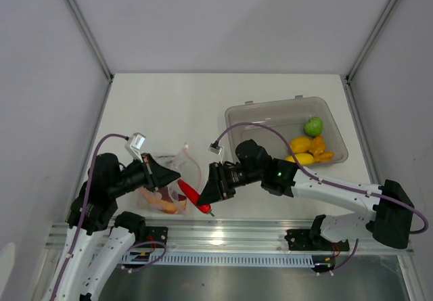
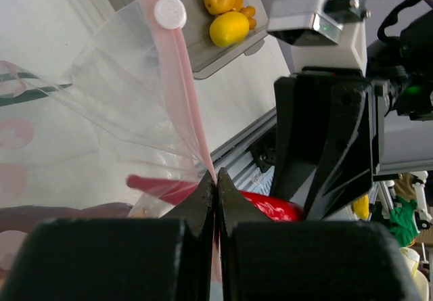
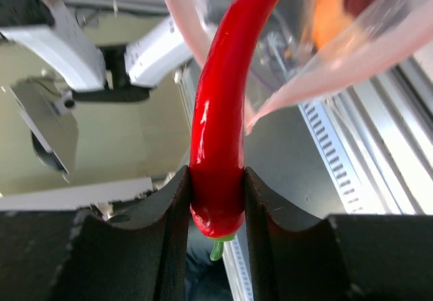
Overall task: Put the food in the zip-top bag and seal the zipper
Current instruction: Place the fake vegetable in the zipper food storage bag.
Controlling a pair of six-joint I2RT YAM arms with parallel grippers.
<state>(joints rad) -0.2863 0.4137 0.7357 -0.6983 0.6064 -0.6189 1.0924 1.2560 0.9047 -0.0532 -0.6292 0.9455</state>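
The red chili's tip (image 1: 183,184) points into the bag's opening (image 3: 291,47), so I should keep pushing the chili in with my right gripper until its stem end is past the bag's opening, and then let go.
The clear zip-top bag (image 1: 172,182) lies at the front left, held open. My left gripper (image 1: 177,176) is shut on its pinkish-red zipper strip (image 2: 186,91), lifting the mouth edge. My right gripper (image 1: 205,198) is shut on the stem end of the red chili (image 1: 193,197), whose tip pokes into the bag's mouth; it also shows in the right wrist view (image 3: 218,125). Orange and purple pieces (image 1: 162,201) lie inside the bag. The green round fruit (image 1: 313,126) and yellow-orange fruits (image 1: 306,149) sit in the grey bin. The green scallion is out of view.
The grey translucent bin (image 1: 264,115) stands at the right middle of the table. An aluminium rail (image 1: 223,237) runs along the near edge, just below both grippers. White walls enclose the table on three sides.
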